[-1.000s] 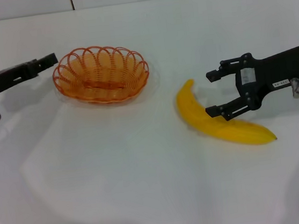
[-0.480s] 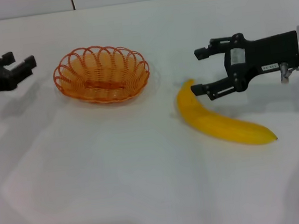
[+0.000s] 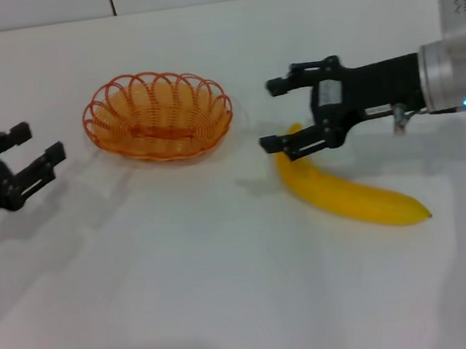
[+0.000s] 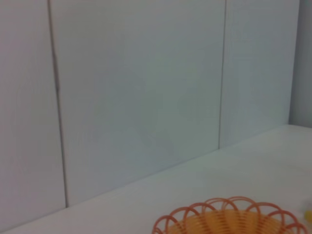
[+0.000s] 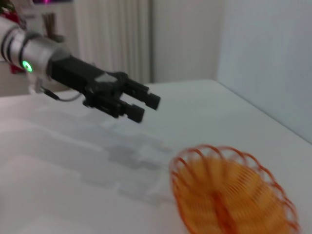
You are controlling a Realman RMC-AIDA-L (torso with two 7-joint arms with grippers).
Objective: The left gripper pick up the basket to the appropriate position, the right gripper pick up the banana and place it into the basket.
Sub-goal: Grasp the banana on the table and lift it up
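Observation:
The fingers of my right gripper point past the banana's tip (image 3: 296,128) toward the basket. Next, I pull back, tilt down and take hold of the banana (image 3: 333,192) around its middle.
The orange wire basket (image 3: 158,116) sits on the white table, left of centre; it also shows in the left wrist view (image 4: 231,218) and the right wrist view (image 5: 229,195). The yellow banana (image 3: 344,187) lies to its right. My left gripper (image 3: 35,151) is open and empty, off the basket's left end, apart from it; it also shows in the right wrist view (image 5: 144,107). My right gripper (image 3: 273,115) is open and empty, raised over the banana's near-basket end.
The white table (image 3: 230,293) has a panelled white wall (image 4: 136,87) behind it. A curtain (image 5: 112,39) hangs at the far side in the right wrist view.
My right gripper has lifted off the banana and moved left toward the basket. My left gripper has pulled back from the basket's rim, come nearer the table's front, and turned.

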